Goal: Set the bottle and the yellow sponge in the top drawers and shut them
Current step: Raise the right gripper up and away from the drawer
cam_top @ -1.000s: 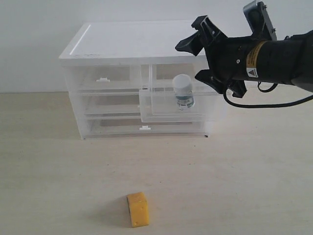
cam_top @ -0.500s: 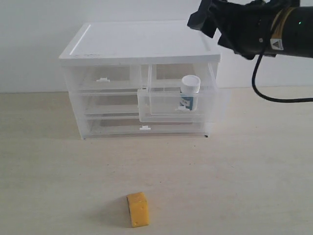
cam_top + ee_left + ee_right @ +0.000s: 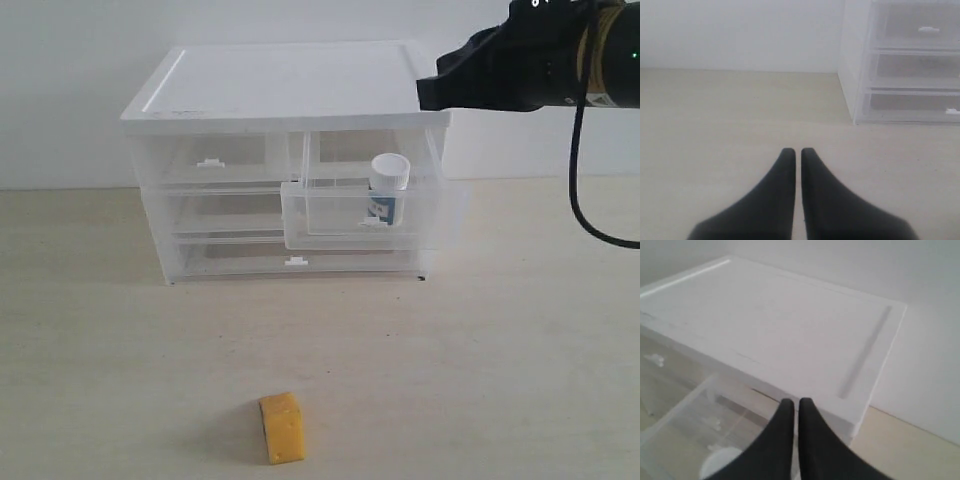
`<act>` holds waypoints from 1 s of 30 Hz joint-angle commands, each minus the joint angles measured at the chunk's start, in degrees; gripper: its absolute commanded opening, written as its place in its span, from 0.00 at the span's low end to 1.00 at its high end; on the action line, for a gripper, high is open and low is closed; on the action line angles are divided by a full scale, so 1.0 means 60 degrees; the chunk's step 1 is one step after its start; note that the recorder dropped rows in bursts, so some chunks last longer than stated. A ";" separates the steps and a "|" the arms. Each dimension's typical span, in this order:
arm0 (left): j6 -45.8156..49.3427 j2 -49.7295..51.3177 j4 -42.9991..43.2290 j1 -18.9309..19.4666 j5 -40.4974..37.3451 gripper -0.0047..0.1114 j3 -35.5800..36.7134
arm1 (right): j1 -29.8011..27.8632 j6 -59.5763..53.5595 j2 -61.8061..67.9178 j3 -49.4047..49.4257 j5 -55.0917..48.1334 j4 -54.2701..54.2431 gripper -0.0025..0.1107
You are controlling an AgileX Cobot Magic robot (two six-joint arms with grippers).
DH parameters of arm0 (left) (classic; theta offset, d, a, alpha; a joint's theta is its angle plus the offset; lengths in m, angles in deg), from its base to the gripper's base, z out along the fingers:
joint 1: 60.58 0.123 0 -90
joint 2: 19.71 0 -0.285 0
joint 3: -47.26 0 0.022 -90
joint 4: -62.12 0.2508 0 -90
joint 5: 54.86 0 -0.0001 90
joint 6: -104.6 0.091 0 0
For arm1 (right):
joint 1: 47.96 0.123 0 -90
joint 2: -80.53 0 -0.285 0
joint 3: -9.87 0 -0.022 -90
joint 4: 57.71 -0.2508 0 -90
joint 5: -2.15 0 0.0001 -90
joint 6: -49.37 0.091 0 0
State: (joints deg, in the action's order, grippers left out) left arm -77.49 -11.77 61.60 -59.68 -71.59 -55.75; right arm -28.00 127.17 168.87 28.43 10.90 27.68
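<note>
The bottle is standing upright, and its white cap (image 3: 390,166) is higher than the open drawer's rim. Next, my right gripper moves down and tips the bottle (image 3: 387,195) before it closes the drawer.
The bottle (image 3: 388,188) stands upright inside the pulled-out top right drawer (image 3: 340,215); its white cap (image 3: 719,463) shows below my right gripper. The top left drawer (image 3: 209,161) is shut. The yellow sponge (image 3: 282,427) lies on the table in front of the cabinet, far from both grippers. My right gripper (image 3: 795,401) is shut on nothing and hovers above the cabinet's front right corner, with its arm (image 3: 530,65) high at the right. My left gripper (image 3: 796,150) is shut and empty, low over bare table beside the cabinet (image 3: 900,60); it is outside the exterior view.
The white-topped drawer cabinet (image 3: 285,85) stands at the back against a white wall. Two full-width drawers (image 3: 296,262) below are shut. The open drawer juts out over the table. A black cable (image 3: 578,160) hangs from the right arm.
The right gripper has left the bottle in the open drawer, risen, drawn back to the right and gone from open to shut. The bottle has settled upright. The sponge has not moved.
</note>
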 commanded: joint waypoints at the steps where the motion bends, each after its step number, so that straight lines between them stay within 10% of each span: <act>1: 0.0033 -0.0026 -0.0100 0.0029 0.0082 0.08 0.0037 | -0.0003 -0.0100 -0.0076 -0.0056 -0.0761 0.1235 0.02; 14: 0.0033 -0.0026 -0.0100 0.0029 0.0082 0.08 0.0037 | -0.0022 -0.3215 -0.0162 -0.0080 0.5466 0.2427 0.02; 30: 0.0033 -0.0026 -0.0100 0.0029 0.0082 0.08 0.0037 | -0.0022 -0.4890 -0.1674 -0.0173 -0.6359 0.2427 0.02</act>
State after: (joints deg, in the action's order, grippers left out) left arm -77.49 -11.77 61.60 -59.68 -71.59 -55.75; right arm -28.00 101.48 159.29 27.82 -19.05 42.59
